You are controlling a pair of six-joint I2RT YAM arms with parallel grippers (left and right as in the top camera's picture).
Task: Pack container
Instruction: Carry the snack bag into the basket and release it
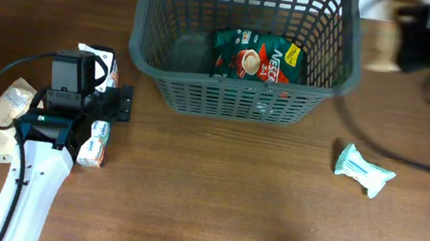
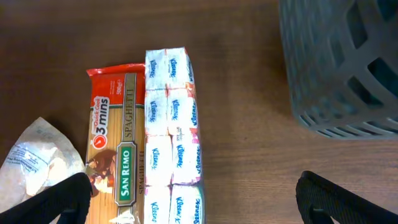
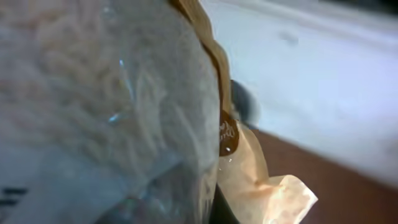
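The space above the green Nescafe packet is free, so the robot's right hand should go on carrying the clear packet over the container's rim and let go of it there.
The dark grey container stands at the back centre with a green Nescafe packet inside; its corner shows in the left wrist view. My left gripper is open just above a Kleenex multipack, with a San Remo spaghetti packet beside it. My right gripper is raised to the right of the container, blurred, shut on a clear packet with a tan paper top. That packet fills the right wrist view and hides the fingers.
A clear and tan packet lies left of the left arm, and it also shows in the left wrist view. A small white and teal tissue packet lies on the brown table at the right. The right arm's black cable hangs above the table there.
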